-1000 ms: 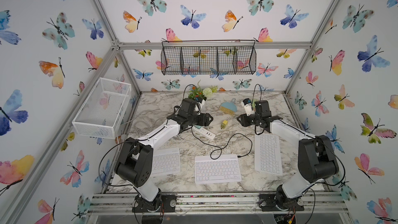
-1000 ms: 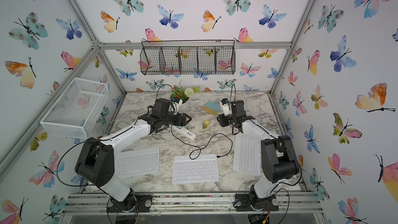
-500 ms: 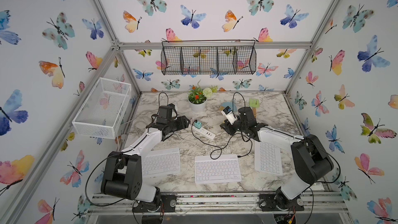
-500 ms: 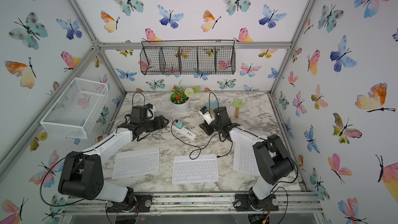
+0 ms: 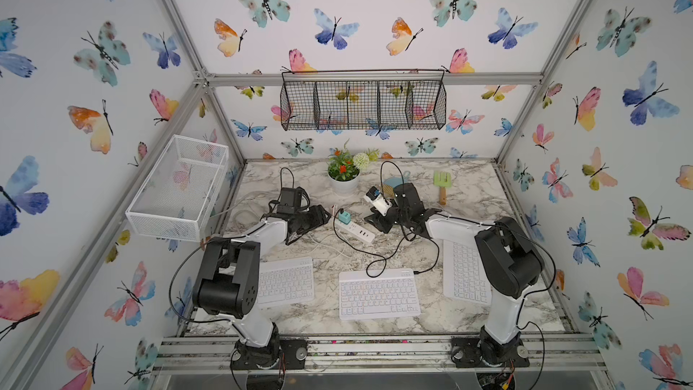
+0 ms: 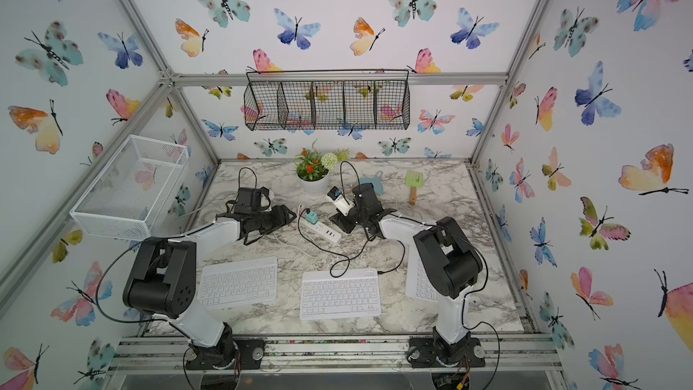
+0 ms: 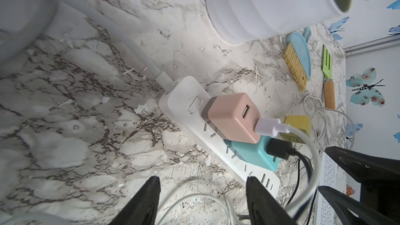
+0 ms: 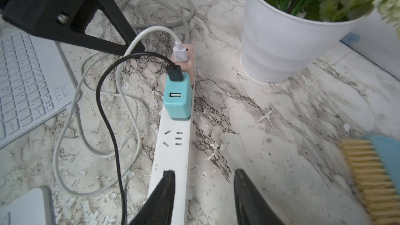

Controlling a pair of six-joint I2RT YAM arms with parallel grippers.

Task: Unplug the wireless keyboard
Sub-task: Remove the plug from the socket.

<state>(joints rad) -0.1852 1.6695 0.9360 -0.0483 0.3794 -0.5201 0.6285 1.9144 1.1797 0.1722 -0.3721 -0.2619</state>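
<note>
The robot's right gripper has its fingers open, and the empty sockets (image 5: 362,232) give them a free path to the teal charger (image 5: 345,216), so it should go on moving until they straddle the charger's sides before they close.
The middle white keyboard (image 5: 378,294) (image 6: 339,294) has a black cable (image 5: 360,251) (image 8: 108,126) at its back right corner. The cable runs to a black USB plug (image 7: 279,148) (image 8: 175,72) in a teal charger (image 5: 344,216) (image 7: 249,152) (image 8: 177,98). The charger sits on the white power strip (image 5: 354,229) (image 6: 324,230) (image 7: 190,109) (image 8: 173,148), next to a pink charger (image 7: 231,115) holding a white plug. My left gripper (image 5: 322,217) (image 7: 202,179) is open, low beside the strip. My right gripper (image 5: 375,219) (image 8: 204,172) is open at the strip's other end, holding nothing.
Two more white keyboards lie at the left (image 5: 285,281) and right (image 5: 465,275). A white plant pot (image 5: 343,183) stands behind the strip, with a blue brush (image 7: 298,59), a green fork (image 5: 442,185) and a yellow charger (image 7: 298,126) near it. Loose white cables (image 8: 71,126) coil beside the strip.
Both arms have moved left, and the left one has come down beside the power strip. The right gripper has moved left to the strip's end. The left jaws have narrowed a little.
</note>
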